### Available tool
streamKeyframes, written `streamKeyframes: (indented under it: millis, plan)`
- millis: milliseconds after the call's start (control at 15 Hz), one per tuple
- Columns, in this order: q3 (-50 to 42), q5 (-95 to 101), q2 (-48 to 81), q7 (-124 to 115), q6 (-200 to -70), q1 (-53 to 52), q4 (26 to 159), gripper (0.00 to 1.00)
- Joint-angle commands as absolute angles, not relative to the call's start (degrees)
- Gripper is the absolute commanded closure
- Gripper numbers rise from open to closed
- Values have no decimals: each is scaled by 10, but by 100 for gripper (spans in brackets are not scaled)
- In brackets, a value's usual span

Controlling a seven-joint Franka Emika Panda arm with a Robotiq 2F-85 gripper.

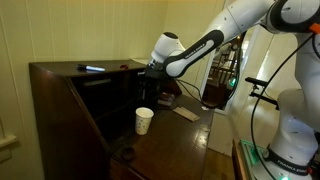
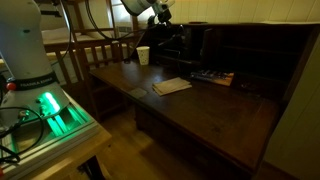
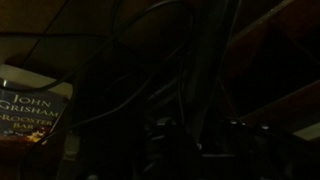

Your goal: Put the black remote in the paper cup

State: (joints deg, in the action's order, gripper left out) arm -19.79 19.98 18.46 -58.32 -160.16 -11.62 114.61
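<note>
My gripper is holding the black remote so that it sticks out crosswise from my fingers. I should put it down on the desk next to the tan piece and grip it again before going to the cup.
The white paper cup stands upright on the dark wooden desk; it also shows in the other exterior view. My gripper hangs above and just behind the cup, at the shadowed cubbies of the desk's upper part, and is seen there too. The wrist view is almost black; the jaws are only faint outlines. I cannot tell whether they are open or hold anything. I cannot make out the black remote in any view.
A dark bar with a pale blue streak lies on the desk's top. A flat tan piece lies on the writing surface. A dark multi-coloured object lies by the cubbies. A John Grisham book shows at the left.
</note>
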Motion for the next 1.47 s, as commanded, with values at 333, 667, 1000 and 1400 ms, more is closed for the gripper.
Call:
streamKeyframes:
  millis: [333,667,1000,1400]
  plan:
    - [-136,151,92,-498,-1555,-81,1265,92]
    - [-173,317,92,-635,-1496,-93,1262,92]
    - [-152,379,104,-621,-1452,-54,1261,92]
    - [-106,257,164,-504,-1491,-4,1251,92]
